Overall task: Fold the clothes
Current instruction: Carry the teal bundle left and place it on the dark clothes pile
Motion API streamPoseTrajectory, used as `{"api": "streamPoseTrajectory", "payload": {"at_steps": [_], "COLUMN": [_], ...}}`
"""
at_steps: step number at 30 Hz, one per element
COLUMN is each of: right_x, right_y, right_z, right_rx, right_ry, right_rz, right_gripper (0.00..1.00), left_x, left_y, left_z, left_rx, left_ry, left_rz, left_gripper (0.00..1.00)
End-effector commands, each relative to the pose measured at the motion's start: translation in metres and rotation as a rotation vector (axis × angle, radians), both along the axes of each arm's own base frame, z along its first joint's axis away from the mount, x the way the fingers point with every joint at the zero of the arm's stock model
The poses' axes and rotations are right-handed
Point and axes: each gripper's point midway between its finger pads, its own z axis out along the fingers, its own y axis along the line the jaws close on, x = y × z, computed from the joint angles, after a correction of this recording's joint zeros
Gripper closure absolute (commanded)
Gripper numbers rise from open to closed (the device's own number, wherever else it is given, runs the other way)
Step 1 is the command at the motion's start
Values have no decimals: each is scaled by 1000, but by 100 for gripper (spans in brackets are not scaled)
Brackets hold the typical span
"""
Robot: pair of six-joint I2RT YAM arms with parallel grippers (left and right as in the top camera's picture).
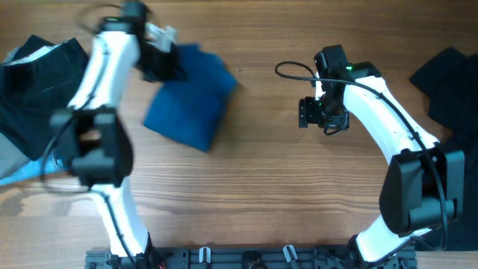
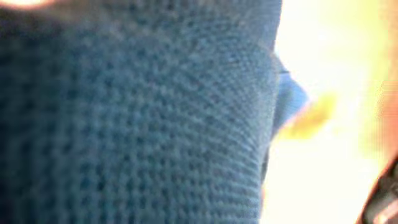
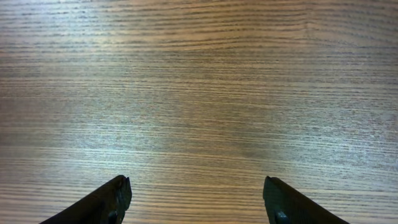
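The robot's left gripper has the royal-blue shirt (image 1: 193, 103) hanging from it as a folded bundle, so the robot should go on carrying the shirt until it lies over the pile of black garments (image 1: 46, 93).
The royal-blue shirt (image 1: 187, 101) hangs as a folded bundle from my left gripper above the wooden table, left of centre. My left gripper (image 1: 159, 58) is at the bundle's upper left corner and appears shut on the fabric. The left wrist view is filled by blurred blue knit fabric (image 2: 137, 118) right against the lens, and its fingers are hidden. My right gripper (image 1: 302, 112) hovers over bare wood to the right of the shirt. In the right wrist view it is open and empty (image 3: 198, 199).
A pile of black garments (image 1: 37, 82) with some light fabric lies at the far left edge. Another black garment (image 1: 448, 75) lies at the far right edge. The arm bases stand along the front edge.
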Motion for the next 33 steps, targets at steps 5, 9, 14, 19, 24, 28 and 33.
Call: {"api": "streamPoseTrajectory", "payload": {"at_steps": [5,9,14,19,24,28,33], "right_x": [-1,-3,-5,-5,-9,-12,-12], "right_y": [-5,-5,-6,-6,-6,-7,-7], "right_z": [0,0,0,0,0,0,0], "right_rx": [-20,-21,-23,-23,-26,-29,-29], "right_ry": [-1,5,14,15,28,42,42], "right_rz": [-27,-26,-26,-27,-27,-26,-52], "right_gripper": [27,27,27,27,28,28,28], "left_x": [17,14,5,-7,-14,-20,-27], "left_y": [135,207,273,332,363,378,393], "left_z": [129,151,159,159,132,116,116], "left_rx": [60,77,99,183,207,206,216], "left_ry": [-349,-428,-479,-516,-463,-429,-439], "left_rz": [336,523,679,796,856,886,914], "left_gripper": [96,96,95,89,88,89,85]}}
